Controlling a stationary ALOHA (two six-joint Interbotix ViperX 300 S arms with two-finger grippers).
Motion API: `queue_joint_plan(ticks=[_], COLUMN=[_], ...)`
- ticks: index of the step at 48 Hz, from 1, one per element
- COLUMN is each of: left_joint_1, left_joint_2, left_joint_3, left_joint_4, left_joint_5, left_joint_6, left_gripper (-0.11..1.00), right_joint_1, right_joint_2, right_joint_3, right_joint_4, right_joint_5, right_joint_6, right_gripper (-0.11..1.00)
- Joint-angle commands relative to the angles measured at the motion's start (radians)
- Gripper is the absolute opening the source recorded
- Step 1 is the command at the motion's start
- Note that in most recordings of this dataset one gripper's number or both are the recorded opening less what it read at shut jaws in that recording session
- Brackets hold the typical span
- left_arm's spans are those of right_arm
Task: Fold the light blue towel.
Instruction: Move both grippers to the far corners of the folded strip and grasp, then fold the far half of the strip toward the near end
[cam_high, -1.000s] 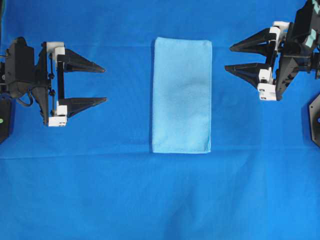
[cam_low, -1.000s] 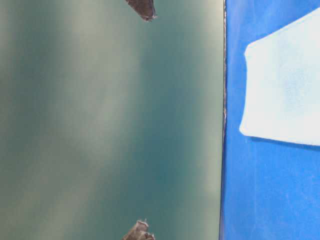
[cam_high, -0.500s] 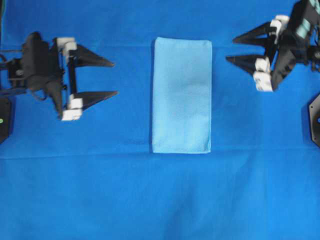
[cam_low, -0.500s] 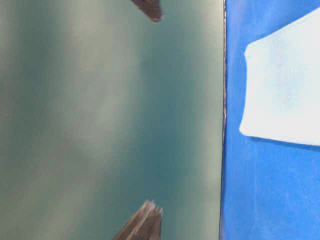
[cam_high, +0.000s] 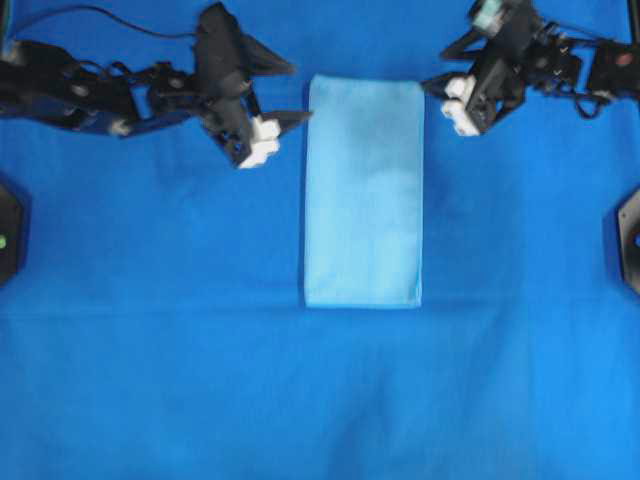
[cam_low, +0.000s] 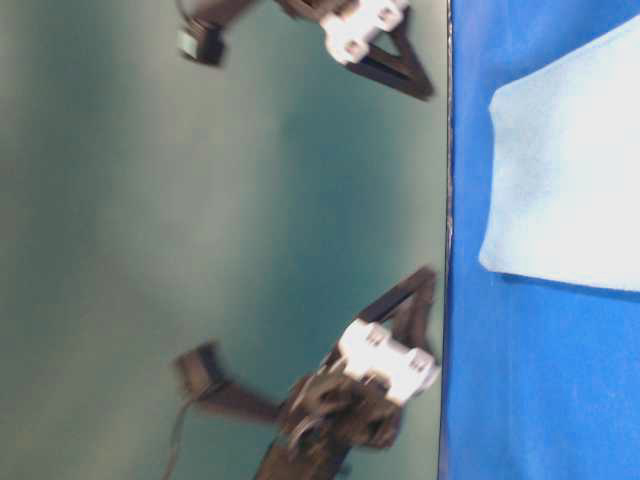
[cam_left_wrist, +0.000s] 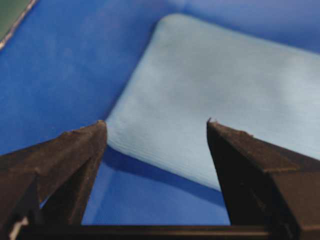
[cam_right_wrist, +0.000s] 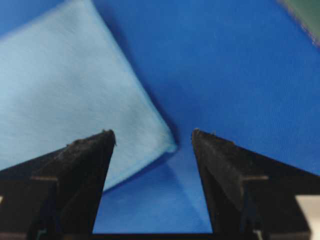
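Observation:
The towel's flat corner (cam_high: 416, 91) is between my right gripper's open fingers, so the gripper goes on moving down to the table cloth (cam_high: 432, 108) and closes on that corner of the towel.
The light blue towel (cam_high: 363, 190) lies flat as a tall rectangle in the middle of the royal-blue table cloth (cam_high: 320, 400). My left gripper (cam_high: 298, 92) is open and empty, its tips just beside the towel's top left corner. In the left wrist view the towel (cam_left_wrist: 225, 85) lies beyond the open left gripper (cam_left_wrist: 157, 122). My right gripper (cam_high: 437, 68) is open and empty at the top right corner. In the right wrist view the towel (cam_right_wrist: 60, 85) has its corner between the tips of the right gripper (cam_right_wrist: 152, 132). The towel also shows in the table-level view (cam_low: 570, 180).
Black fixtures sit at the left edge (cam_high: 8, 240) and the right edge (cam_high: 630, 240) of the overhead view. The table cloth's edge (cam_low: 447, 240) runs vertically in the table-level view, with a green backdrop beyond it.
Both arms have swung in from the sides towards the towel's top corners, the left to the top left, the right to the top right. The towel has not moved.

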Motion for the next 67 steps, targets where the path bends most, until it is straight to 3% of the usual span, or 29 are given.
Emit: queue_joint_plan(ticks=[1,11,25,28,36,39,67], left_joint_1=[0.021,0.054,0.089,0.087,0.087,0.087,0.126], left_joint_2=[0.057,0.183,0.232,0.23,0.23,0.23,0.167], left_joint_3=[-0.061,-0.147,-0.156,-0.156,-0.156,-0.16,-0.193], left_joint_4=[0.0,0.0,0.0,0.002,0.002,0.002,0.002], left_joint_5=[-0.011,-0.011,0.0,0.005,0.014,0.014,0.032], left_joint_6=[0.0,-0.005,-0.003,0.011,0.037,0.052,0.13], left_gripper=[0.77,0.77,0.71,0.6,0.15,0.04,0.03], right_joint_1=[-0.006,-0.009,-0.026,-0.026,-0.026,-0.026,-0.067], right_joint_2=[0.048,0.16,0.221,0.221,0.216,0.215,0.097], right_joint_3=[-0.043,-0.087,-0.101,-0.098,-0.089,-0.087,-0.094], right_joint_4=[-0.011,-0.014,-0.015,-0.015,-0.012,-0.009,-0.014], right_joint_5=[-0.006,-0.014,-0.014,-0.014,-0.014,-0.014,0.038], right_joint_6=[0.002,0.002,0.002,0.002,0.003,0.005,0.002], right_gripper=[0.64,0.64,0.63,0.57,0.12,0.05,0.05])
